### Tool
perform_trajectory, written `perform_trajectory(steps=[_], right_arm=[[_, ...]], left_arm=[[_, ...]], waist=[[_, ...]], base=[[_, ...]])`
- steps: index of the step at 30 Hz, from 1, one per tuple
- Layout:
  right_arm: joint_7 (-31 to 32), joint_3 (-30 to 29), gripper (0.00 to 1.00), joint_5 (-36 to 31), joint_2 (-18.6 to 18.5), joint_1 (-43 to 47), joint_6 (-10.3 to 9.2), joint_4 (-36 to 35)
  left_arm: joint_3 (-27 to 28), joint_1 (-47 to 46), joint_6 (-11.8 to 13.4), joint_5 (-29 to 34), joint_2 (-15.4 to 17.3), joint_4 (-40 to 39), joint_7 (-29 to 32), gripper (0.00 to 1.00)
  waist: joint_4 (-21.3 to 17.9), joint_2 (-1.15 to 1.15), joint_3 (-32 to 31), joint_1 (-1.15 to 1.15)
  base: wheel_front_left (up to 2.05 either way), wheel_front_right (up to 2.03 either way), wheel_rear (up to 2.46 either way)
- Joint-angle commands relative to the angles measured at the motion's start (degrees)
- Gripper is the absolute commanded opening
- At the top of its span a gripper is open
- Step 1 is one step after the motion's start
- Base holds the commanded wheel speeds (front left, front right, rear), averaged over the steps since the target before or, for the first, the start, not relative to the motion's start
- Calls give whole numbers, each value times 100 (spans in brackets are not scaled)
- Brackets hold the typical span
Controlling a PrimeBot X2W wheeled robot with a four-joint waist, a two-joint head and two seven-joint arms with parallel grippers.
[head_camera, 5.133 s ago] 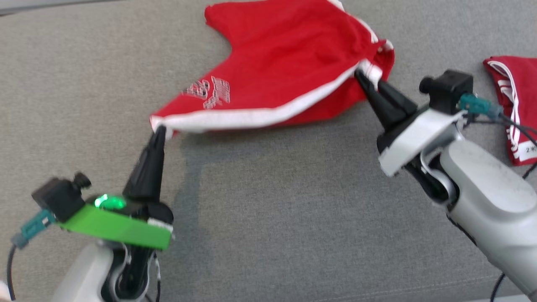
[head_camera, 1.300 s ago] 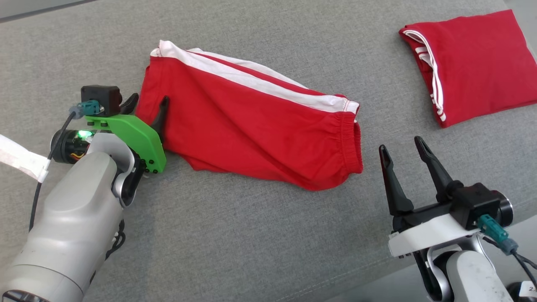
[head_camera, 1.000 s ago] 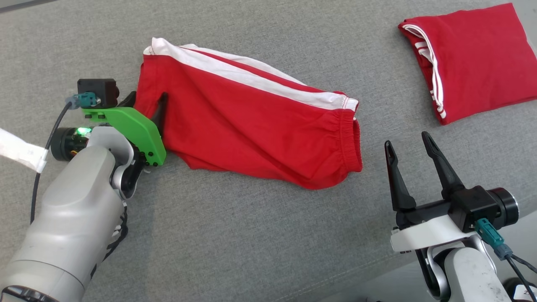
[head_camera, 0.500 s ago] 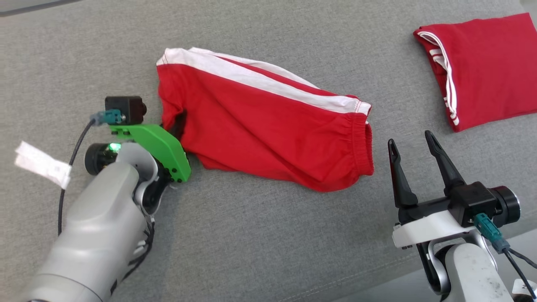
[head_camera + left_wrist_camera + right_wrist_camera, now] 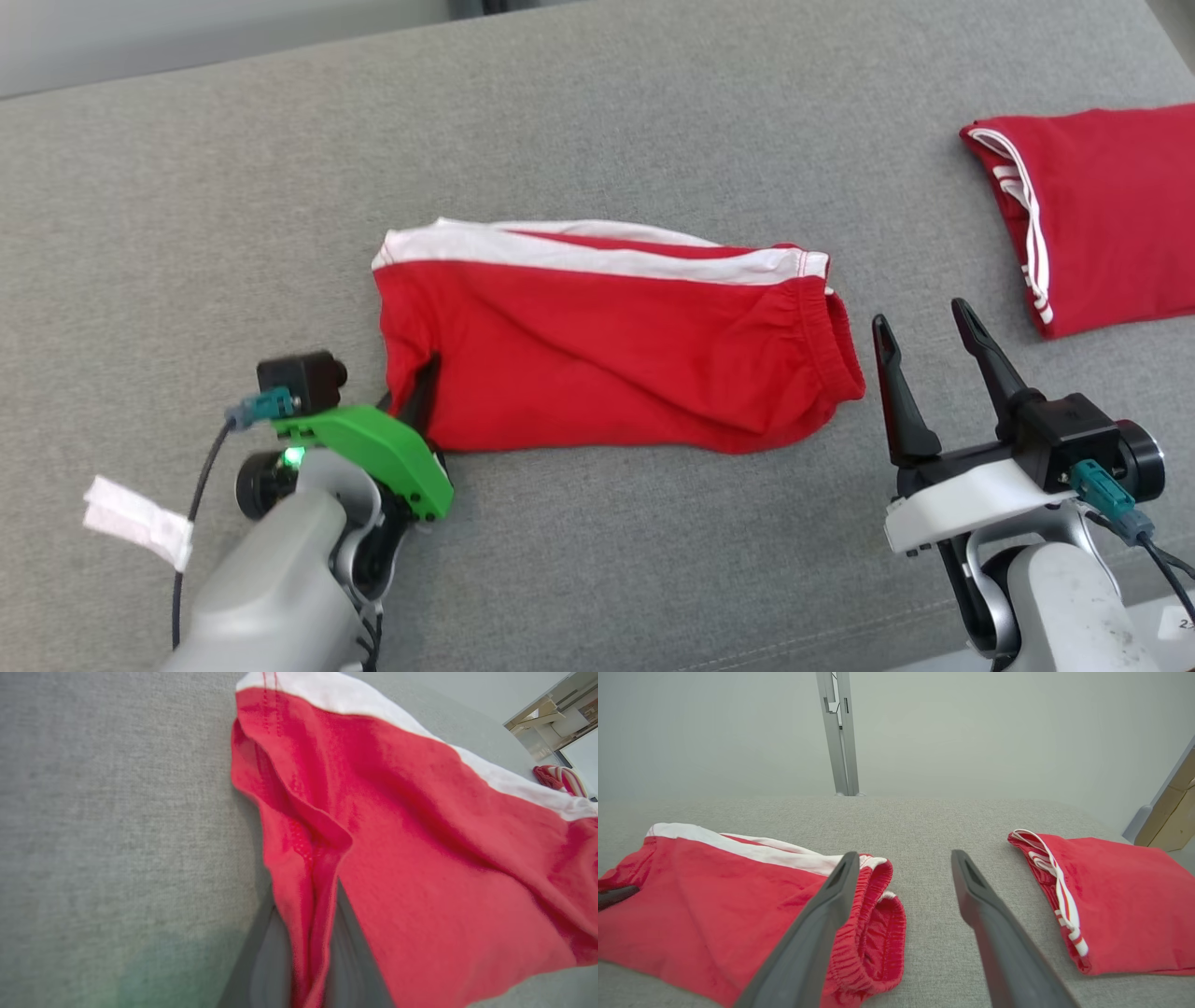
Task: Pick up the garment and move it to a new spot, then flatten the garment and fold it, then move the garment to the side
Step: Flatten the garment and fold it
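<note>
I see gathered ripples along the red elastic waistband, so the waistband will end up puckered and rounded when I fold it over.
The garment, red shorts with a white side stripe, lies folded along its length on the grey cloth surface. Its elastic waistband points right. My left gripper is shut on the garment's lower left corner. In the left wrist view a pinched ridge of red cloth runs down between the blurred fingers of the left gripper. My right gripper stands open just right of the waistband, holding nothing. In the right wrist view the right gripper is spread, with the garment to its left.
A second red garment, folded, with thin white stripes, lies at the far right. A white tag hangs from the left arm's cable. The surface's far edge runs along the top left, and a metal post stands behind it.
My left gripper has shut on the garment's left corner and drawn it toward me, so the garment now lies more level. The head view has shifted too. The right gripper stays open.
</note>
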Motion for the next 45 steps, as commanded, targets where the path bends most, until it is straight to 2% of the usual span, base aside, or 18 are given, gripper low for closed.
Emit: perform_trajectory(steps=[1,8,9,10,15,18,23,25,31,36,45], right_arm=[[54,-19,100,32,-22,109,-2,-25],[206,-69,100,65,-94,248,-2,-101],[226,-65,100,69,-99,249,-2,-112],[244,-63,100,74,-108,259,-2,-122],[338,-95,100,76,-110,350,-2,-159],[395,-142,100,96,-125,388,-2,-202],[474,-259,100,99,-152,466,-2,-289],[492,-320,100,101,-153,504,-2,-301],[568,-428,100,125,-134,632,-2,-247],[633,-405,100,180,-110,696,-2,-149],[740,-402,100,291,-131,860,-2,69]], left_arm=[[-1,320,83,-50,34,16,-19,0],[154,896,339,-275,8,-396,-161,0],[165,964,343,-304,6,-461,-159,33],[177,1023,351,-305,13,-535,-182,100],[249,1210,400,-82,166,-923,-382,100],[505,1370,450,256,321,-1313,-465,100],[1555,1953,511,1345,396,-2500,-462,100],[1984,2224,452,1741,377,-2905,-464,100],[2961,3011,259,2785,115,-3774,-464,100],[3554,3502,126,3448,-140,-4103,-466,100],[4257,4154,-123,4007,-544,-4146,-466,100]], waist=[[211,0,-274,0],[394,0,-667,0],[411,0,-703,0],[432,0,-743,0],[525,0,-921,0],[588,0,-1017,0],[706,0,-1137,0],[755,0,-1202,0],[918,0,-1361,0],[988,0,-1458,0],[1074,0,-1684,0]], base=[[0,0,0],[0,0,0],[0,0,0],[0,0,0],[0,0,0],[0,0,0],[0,0,0],[0,0,0],[0,0,0],[0,0,0],[0,0,0]])
